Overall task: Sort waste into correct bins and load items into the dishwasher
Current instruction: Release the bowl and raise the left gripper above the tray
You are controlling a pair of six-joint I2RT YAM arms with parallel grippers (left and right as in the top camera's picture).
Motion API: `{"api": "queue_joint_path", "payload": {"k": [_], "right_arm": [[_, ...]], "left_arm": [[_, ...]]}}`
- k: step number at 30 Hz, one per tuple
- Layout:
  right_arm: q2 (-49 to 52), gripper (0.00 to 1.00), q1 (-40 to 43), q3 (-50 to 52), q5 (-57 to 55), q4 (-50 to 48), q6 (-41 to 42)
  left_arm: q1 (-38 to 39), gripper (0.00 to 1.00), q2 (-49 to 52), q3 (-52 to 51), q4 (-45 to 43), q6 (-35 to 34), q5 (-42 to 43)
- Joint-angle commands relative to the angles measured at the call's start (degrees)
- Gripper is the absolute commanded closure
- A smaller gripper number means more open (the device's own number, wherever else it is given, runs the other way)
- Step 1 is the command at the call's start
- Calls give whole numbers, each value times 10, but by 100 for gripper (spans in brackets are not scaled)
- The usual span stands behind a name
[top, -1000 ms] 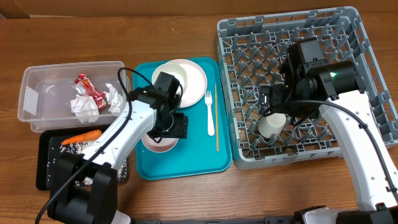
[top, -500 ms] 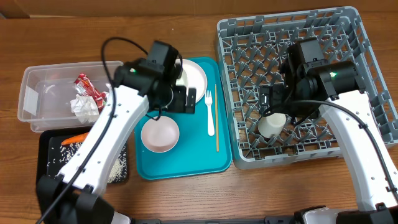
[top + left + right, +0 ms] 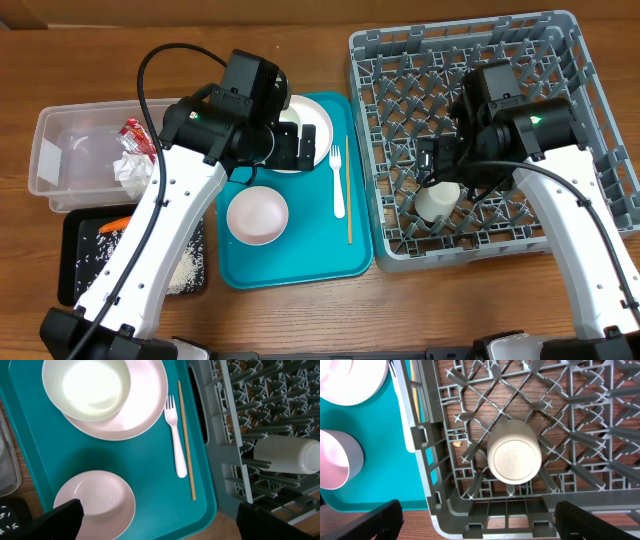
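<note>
The front pink bowl [image 3: 257, 215] is on the other side of the teal tray from my right gripper. My left gripper should first gently push the bowl toward the rack.
My left gripper [image 3: 293, 146] hangs open and empty over the teal tray [image 3: 300, 262], above the white plate [image 3: 145, 405] that carries a white bowl [image 3: 87, 385]. A second, pink bowl [image 3: 257, 215] sits upright nearer the tray's front. Beside it lie the white fork [image 3: 337, 180] and the thin wooden stick [image 3: 349, 190]. My right gripper [image 3: 440, 165] is open above the grey dish rack [image 3: 580, 60], over the small white cup [image 3: 514, 457] lying among the pegs. The clear tub [image 3: 60, 150] holds the red wrapper [image 3: 135, 133] and napkins [image 3: 135, 172]. The black tray [image 3: 75, 270] holds the carrot [image 3: 113, 227] and crumbs [image 3: 180, 270].
The rack's lattice wall [image 3: 227, 435] runs along the teal tray's right edge. Bare wooden table [image 3: 300, 320] shows in front of the tray and rack. The left arm's black cable [image 3: 160, 60] loops above the tub.
My left gripper has let go of the front bowl, opened wide, risen and moved back over the plate. The right arm and the cup have not moved.
</note>
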State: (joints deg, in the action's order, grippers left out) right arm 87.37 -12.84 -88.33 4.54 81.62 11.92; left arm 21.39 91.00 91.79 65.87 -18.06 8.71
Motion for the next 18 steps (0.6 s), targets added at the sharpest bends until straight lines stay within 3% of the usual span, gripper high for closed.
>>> {"api": "queue_joint_path", "payload": {"k": [1,13,18], "right_arm": [[-7,0,-2,-11,3,-3,-3],[-7,0,-2,-11,3,-3,-3],[-7,0,-2,-11,59,-26,21]], "left_arm": [[0,0,1,5,1,2,-3],[0,0,1,5,1,2,-3],[0,0,1,5,1,2,-3]]}}
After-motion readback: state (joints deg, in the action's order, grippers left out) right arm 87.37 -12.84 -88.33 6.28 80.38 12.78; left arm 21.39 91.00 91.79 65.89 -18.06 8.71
